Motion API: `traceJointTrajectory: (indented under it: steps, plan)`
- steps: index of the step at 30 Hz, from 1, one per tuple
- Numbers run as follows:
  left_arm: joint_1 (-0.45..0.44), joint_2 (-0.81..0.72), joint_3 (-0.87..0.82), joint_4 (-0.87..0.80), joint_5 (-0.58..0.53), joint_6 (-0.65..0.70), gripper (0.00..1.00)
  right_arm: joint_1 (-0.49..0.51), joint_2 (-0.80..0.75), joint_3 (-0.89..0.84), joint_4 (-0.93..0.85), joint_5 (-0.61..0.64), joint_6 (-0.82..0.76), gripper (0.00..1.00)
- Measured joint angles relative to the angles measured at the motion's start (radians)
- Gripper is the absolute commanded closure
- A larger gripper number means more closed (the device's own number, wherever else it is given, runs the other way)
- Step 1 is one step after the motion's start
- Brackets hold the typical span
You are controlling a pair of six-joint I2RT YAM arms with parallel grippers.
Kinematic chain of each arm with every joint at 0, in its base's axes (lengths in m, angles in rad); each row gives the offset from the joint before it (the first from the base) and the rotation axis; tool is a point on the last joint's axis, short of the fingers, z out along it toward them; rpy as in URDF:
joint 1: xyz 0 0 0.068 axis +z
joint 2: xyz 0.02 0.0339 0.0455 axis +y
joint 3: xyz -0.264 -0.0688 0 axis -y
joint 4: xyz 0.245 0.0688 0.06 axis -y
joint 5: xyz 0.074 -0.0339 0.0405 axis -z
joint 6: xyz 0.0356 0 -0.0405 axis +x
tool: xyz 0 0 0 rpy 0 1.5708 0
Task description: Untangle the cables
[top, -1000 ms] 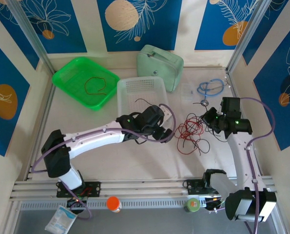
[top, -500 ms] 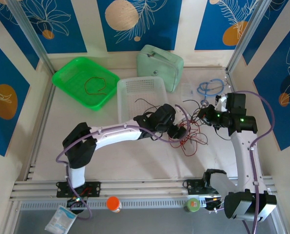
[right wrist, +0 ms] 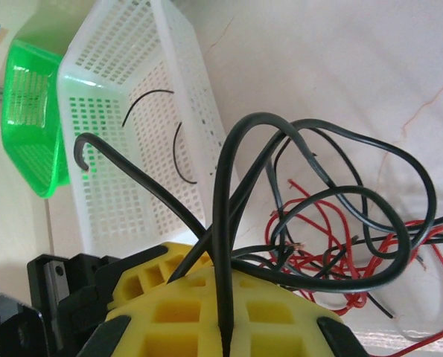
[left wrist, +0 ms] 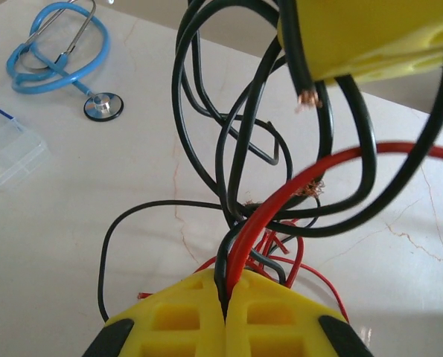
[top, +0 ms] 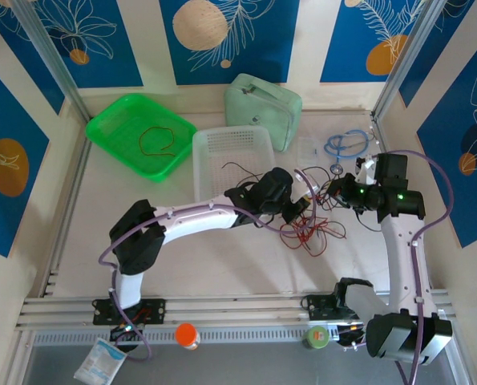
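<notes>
The black loops [left wrist: 252,213] from my right gripper run across the red wire. My right gripper should first let go of the loops and pull the red wire out [left wrist: 348,155].
The cables [top: 309,228] are a tangle of thin red and black wires on the table right of centre, partly lifted between the two grippers. My left gripper [top: 299,210] is at the tangle's left side. In the left wrist view it [left wrist: 227,294] is shut on a red wire [left wrist: 281,202] and a black wire together. My right gripper [top: 340,192] holds the tangle's upper right. In the right wrist view it [right wrist: 222,327] is shut on a black wire [right wrist: 223,223] that loops upward. The two grippers are close together, with the right one's yellow finger [left wrist: 370,33] just ahead of the left.
A white mesh basket [top: 214,144] behind the left arm holds loose black wires [right wrist: 180,152]. A green tray [top: 114,128] at the back left holds a red wire loop. A mint pouch [top: 264,108], a blue stethoscope [top: 346,144] and a clear plastic box [left wrist: 9,149] lie at the back.
My left arm reached right into the tangle and its jaws closed on a red and a black wire. The right gripper rose a little, still holding black wire.
</notes>
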Motion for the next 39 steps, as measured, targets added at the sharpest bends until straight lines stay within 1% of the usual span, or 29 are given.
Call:
traceJointTrajectory:
  steps: [4,9,12,13,14,18,21,23,25,28,34,36,39]
  plan:
    - [0.0,-0.026,-0.052,0.01,0.0,-0.008,1.0,-0.012,0.0,-0.037,0.002,0.057,0.024,1.0]
    - [0.0,-0.088,-0.108,0.016,0.003,-0.033,1.0,-0.043,0.019,-0.142,0.034,0.138,0.088,1.0]
    - [0.0,-0.119,-0.129,0.037,0.02,-0.053,1.0,-0.052,0.033,-0.22,0.072,0.143,0.137,1.0]
    - [-0.002,-0.122,-0.133,0.042,0.026,-0.058,1.0,-0.052,0.036,-0.238,0.084,0.135,0.151,0.97]
    - [-0.006,-0.124,-0.14,0.051,0.033,-0.068,1.0,-0.052,0.039,-0.255,0.095,0.128,0.166,0.92]
    - [-0.007,-0.124,-0.163,0.06,0.044,-0.106,1.0,-0.058,0.058,-0.295,0.14,0.141,0.203,0.61]
    - [-0.005,-0.124,-0.167,0.091,0.048,-0.154,1.0,-0.064,0.064,-0.307,0.149,0.151,0.217,0.46]
    - [-0.006,-0.116,-0.167,0.119,0.048,-0.188,1.0,-0.064,0.048,-0.306,0.149,0.151,0.22,0.41]
    - [-0.006,-0.098,-0.167,0.148,0.052,-0.227,1.0,-0.064,0.008,-0.306,0.138,0.15,0.223,0.39]
    - [-0.006,-0.054,-0.164,0.171,0.056,-0.278,1.0,-0.064,-0.092,-0.293,0.096,0.146,0.226,0.38]
    - [-0.006,0.048,-0.086,0.119,0.052,-0.347,1.0,-0.052,-0.296,-0.246,0.008,0.139,0.277,0.36]
    - [-0.006,0.062,-0.066,0.104,0.047,-0.369,1.0,-0.033,-0.353,-0.246,-0.012,0.136,0.308,0.35]
    - [-0.006,0.068,-0.049,0.085,0.042,-0.401,1.0,0.016,-0.384,-0.247,-0.017,0.137,0.353,0.33]
